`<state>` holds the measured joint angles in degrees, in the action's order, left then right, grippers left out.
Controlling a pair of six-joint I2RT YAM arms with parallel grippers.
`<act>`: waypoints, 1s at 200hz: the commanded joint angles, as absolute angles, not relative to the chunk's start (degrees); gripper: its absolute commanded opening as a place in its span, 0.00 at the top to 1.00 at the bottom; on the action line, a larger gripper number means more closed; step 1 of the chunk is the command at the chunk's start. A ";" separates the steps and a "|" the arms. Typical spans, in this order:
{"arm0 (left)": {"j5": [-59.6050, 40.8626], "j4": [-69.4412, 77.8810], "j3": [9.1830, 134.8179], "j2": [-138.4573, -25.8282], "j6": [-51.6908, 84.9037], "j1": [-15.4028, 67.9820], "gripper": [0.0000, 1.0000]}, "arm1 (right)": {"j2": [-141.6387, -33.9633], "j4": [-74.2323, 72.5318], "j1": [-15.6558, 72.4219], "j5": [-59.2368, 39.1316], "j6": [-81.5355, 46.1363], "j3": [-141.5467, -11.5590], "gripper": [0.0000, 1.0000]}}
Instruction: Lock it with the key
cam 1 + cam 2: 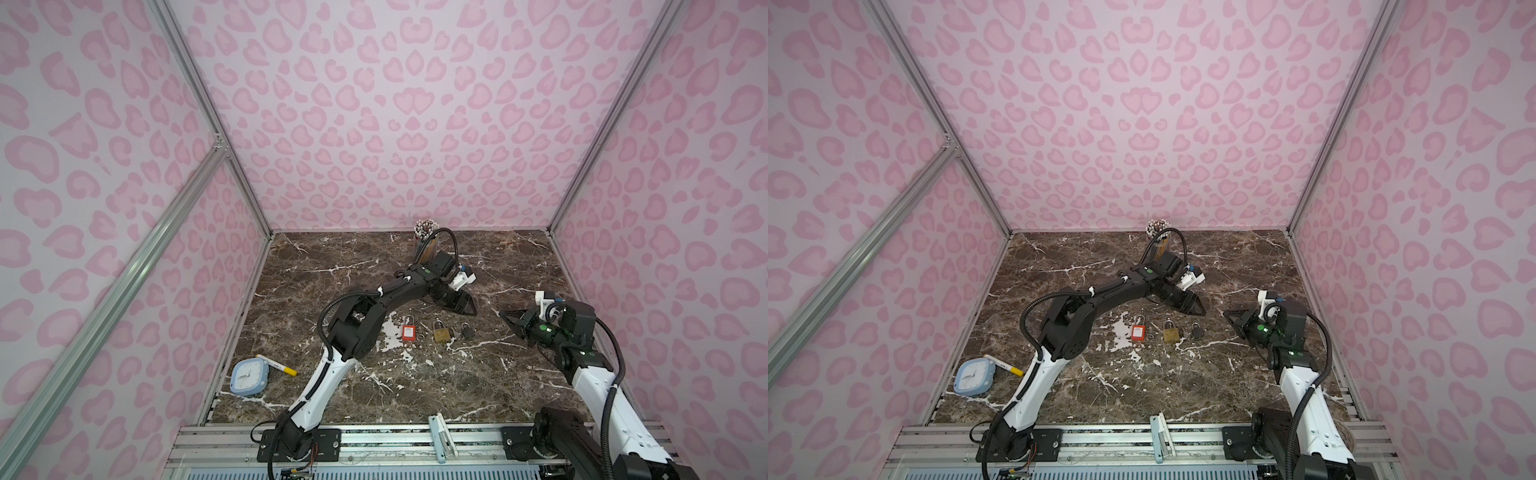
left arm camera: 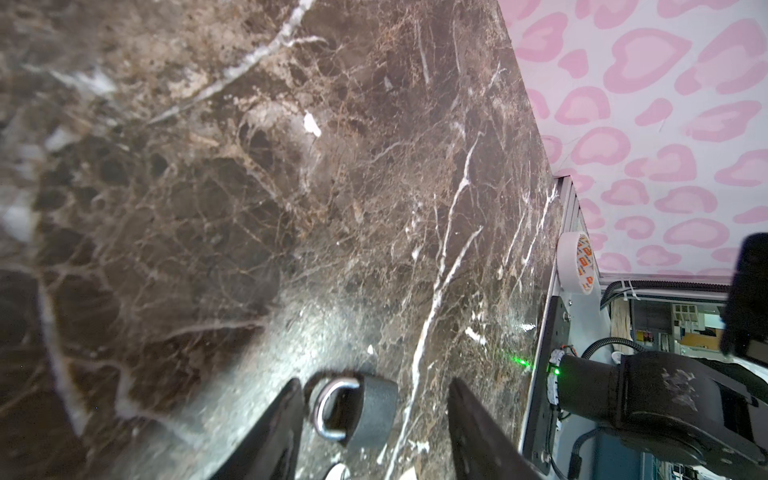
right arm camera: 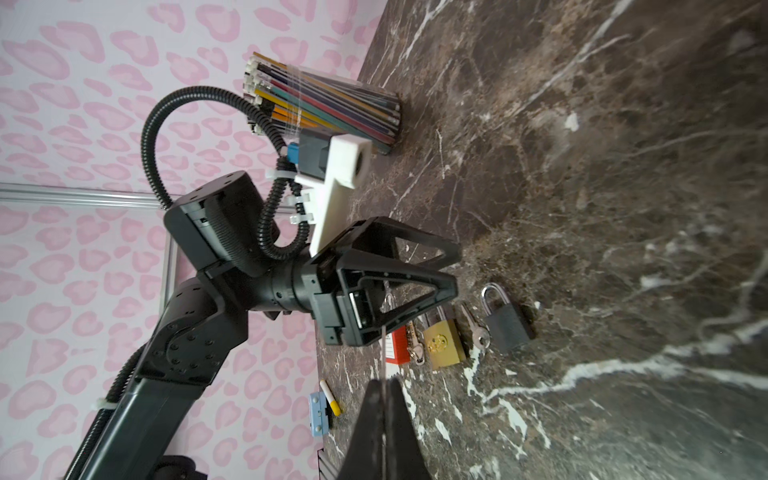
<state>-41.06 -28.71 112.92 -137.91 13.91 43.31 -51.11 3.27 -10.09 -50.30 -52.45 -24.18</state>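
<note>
My right gripper keeps going down with a key [image 3: 384, 348] in its fingers and next lets the key go at the spot [image 1: 480, 328] beside the dark grey padlock, which is clear.
Three padlocks lie in a row mid-table in both top views: red [image 1: 409, 333], brass [image 1: 441, 332] and dark grey [image 1: 467, 331]. One silver key [image 3: 476, 329] lies flat between the brass padlock [image 3: 443, 343] and the dark grey padlock [image 3: 508, 322]. Another key [image 3: 415, 350] lies beside the red padlock [image 3: 398, 345]. My left gripper [image 1: 471, 308] hovers open just behind the row with nothing held. In the left wrist view the left gripper [image 2: 376, 381] has the dark grey padlock [image 2: 376, 409] lying between its spread fingers. My right gripper [image 1: 505, 314] is shut on a key, to the right of the row. In the right wrist view my right gripper [image 3: 382, 380] points toward the locks.
A clear cup of coloured pencils [image 1: 426, 241] stands at the back wall behind the left arm. A blue clock [image 1: 249, 376] and a yellow-capped marker [image 1: 276, 365] lie at the front left. A tape roll [image 2: 575, 262] sits off the table's front edge.
</note>
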 commanded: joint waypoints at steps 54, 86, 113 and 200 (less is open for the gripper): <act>-39.12 -27.26 98.85 -118.50 12.93 40.53 0.42 | -54.25 -7.71 -3.99 -39.84 -57.34 -16.17 0.99; -38.51 -27.29 95.61 -115.22 12.77 39.65 0.42 | -60.51 -11.78 -1.06 -37.90 -57.54 -15.34 0.99; -38.14 -26.69 94.06 -113.50 13.10 39.44 0.42 | -66.16 -15.58 0.97 -36.63 -58.05 -15.21 1.00; -38.58 -26.81 93.61 -112.68 13.10 39.20 0.41 | -74.51 -21.42 2.90 -31.44 -58.96 -15.65 0.99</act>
<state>-38.13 -27.29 93.95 -113.89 13.47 39.31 -73.23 -18.15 2.90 -33.71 -58.37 -15.53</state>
